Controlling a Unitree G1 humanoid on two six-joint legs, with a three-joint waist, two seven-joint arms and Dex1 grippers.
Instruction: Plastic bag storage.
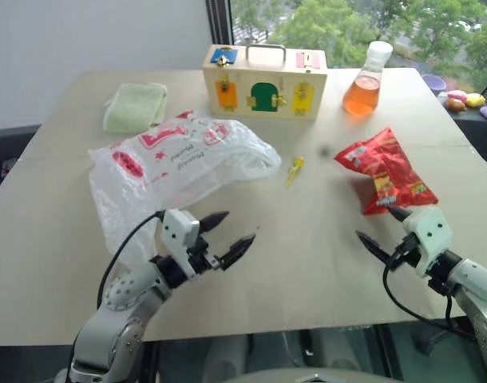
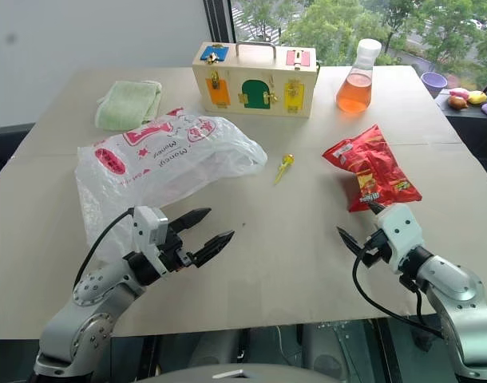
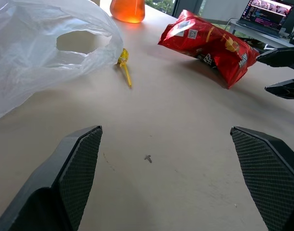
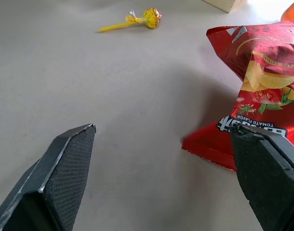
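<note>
The yellow lollipop is lying between the plastic bag's handle loop [image 1: 265, 156] and the red snack packet, so the robot's right gripper should pick up the lollipop [image 1: 295, 168] first and the packet after it.
The plastic bag [image 1: 176, 163], crinkly translucent white film with red print, lies spread on the left half of the table, its handle loop [image 3: 77, 42] facing the middle. My left gripper [image 1: 227, 235] hovers open just in front of the bag's near edge, nothing between its fingers. My right gripper [image 1: 379, 227] stands open on the right, close to the near end of the red snack packet [image 1: 387, 171], holding nothing. The wooden box [image 1: 265, 81] with coloured doors and latches stands at the back centre.
A folded green cloth [image 1: 136, 106] lies at the back left. A flask of orange liquid [image 1: 363, 88] stands right of the box. A yellow lollipop [image 1: 294, 170] lies mid-table. The table's near edge [image 1: 251, 329] runs just under both arms.
</note>
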